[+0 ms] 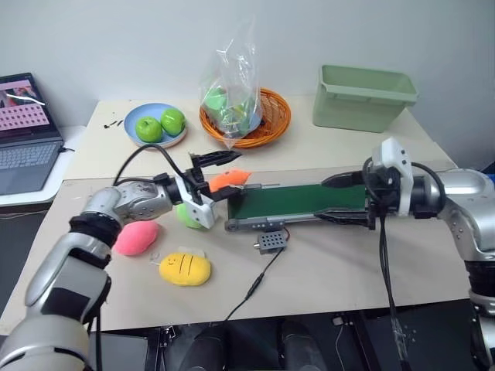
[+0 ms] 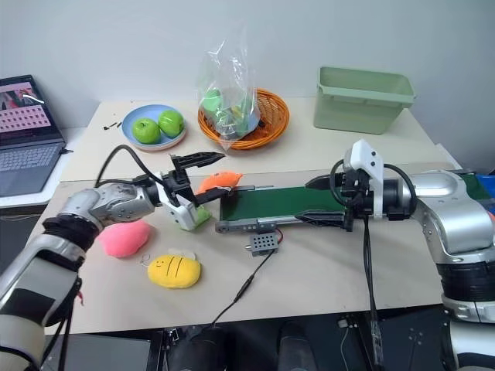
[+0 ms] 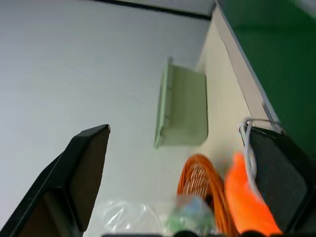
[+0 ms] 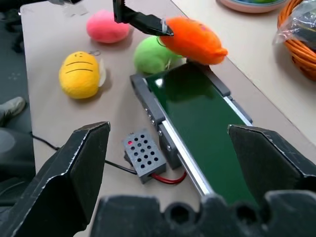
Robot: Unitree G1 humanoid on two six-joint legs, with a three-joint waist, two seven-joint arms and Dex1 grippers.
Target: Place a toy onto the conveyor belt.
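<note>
The orange toy's white loop (image 3: 250, 154) snags on my left gripper's finger, so next I turn and pull that finger back to leave the toy on the conveyor belt (image 1: 271, 201).
The orange toy (image 1: 230, 179) lies at the left end of the dark green conveyor belt (image 1: 302, 202), over its far edge; whether it rests fully on the belt I cannot tell. My left gripper (image 1: 236, 171) is open, its two black fingers standing wide above and below the toy. In the left wrist view the toy (image 3: 242, 197) sits right beside one finger, with a wide gap to the other. My right gripper (image 1: 340, 199) is open over the belt's right part, one finger on each side of the frame.
A green plush (image 1: 188, 215), a pink plush (image 1: 137, 237) and a yellow bee plush (image 1: 186, 269) lie left of the belt. A grey wired box (image 1: 271, 242) sits in front. Behind stand a blue plate of apples (image 1: 155, 124), an orange basket (image 1: 271, 116), a green bin (image 1: 363, 97) and a laptop (image 1: 27, 147).
</note>
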